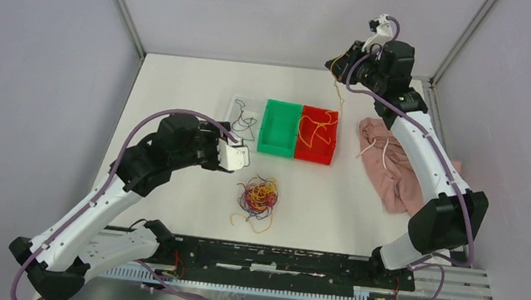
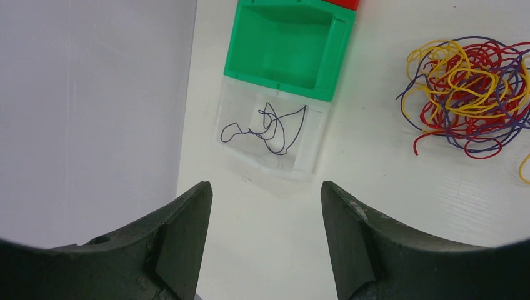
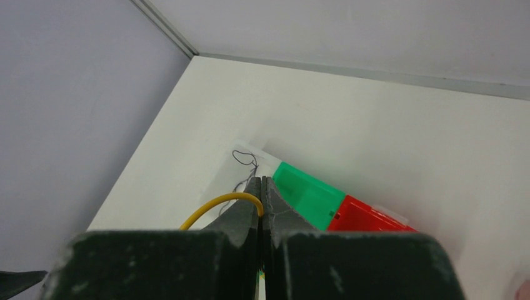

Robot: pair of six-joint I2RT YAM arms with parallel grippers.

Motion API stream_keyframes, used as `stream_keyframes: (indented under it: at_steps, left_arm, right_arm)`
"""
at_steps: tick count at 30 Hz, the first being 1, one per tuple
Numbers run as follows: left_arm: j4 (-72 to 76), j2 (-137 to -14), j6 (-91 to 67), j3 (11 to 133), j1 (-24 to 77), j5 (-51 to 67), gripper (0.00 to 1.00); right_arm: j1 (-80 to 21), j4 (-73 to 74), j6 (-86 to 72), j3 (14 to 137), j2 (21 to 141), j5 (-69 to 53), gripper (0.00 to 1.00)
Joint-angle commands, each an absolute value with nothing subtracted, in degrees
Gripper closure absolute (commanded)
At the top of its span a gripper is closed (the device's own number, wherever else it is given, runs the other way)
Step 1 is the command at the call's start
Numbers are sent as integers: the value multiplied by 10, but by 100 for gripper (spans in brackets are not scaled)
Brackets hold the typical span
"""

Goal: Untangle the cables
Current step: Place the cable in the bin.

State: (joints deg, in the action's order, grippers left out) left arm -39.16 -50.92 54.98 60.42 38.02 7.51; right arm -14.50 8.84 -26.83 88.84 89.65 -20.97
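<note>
The yellow cable's upper part (image 1: 339, 97) sticks up past the red bin's back edge (image 1: 317, 137). Next, I lower my right gripper over the red bin before opening its fingers.
A tangle of yellow, red and dark purple cables (image 1: 259, 196) (image 2: 469, 94) lies on the white table in front of the bins. My right gripper (image 1: 333, 63) (image 3: 261, 181) is raised high at the back, shut on one yellow cable (image 3: 219, 203) (image 1: 339, 91) that hangs down from it above the red bin (image 1: 318, 135). More yellow-orange cables lie in the red bin. My left gripper (image 1: 228, 133) (image 2: 265, 187) hovers open and empty by the clear bin (image 1: 244, 114) (image 2: 312, 150), which holds a dark cable (image 2: 269, 128).
A green bin (image 1: 280, 128) (image 2: 284, 47) (image 3: 309, 194) sits between the clear and red bins. A pink cloth (image 1: 395, 167) with a white drawstring lies right of the bins, partly under my right arm. Walls enclose the table on the left, back and right.
</note>
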Motion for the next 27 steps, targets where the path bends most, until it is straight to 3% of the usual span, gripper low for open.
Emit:
stream_keyframes:
  at_steps: [1, 27]
  left_arm:
    - [-391, -494, 545, 628, 382, 69, 28]
    - [-392, -498, 549, 643, 382, 68, 28]
  right_arm:
    - [-143, 76, -233, 868, 905, -186, 100]
    - [-197, 83, -187, 813, 1001, -85, 100]
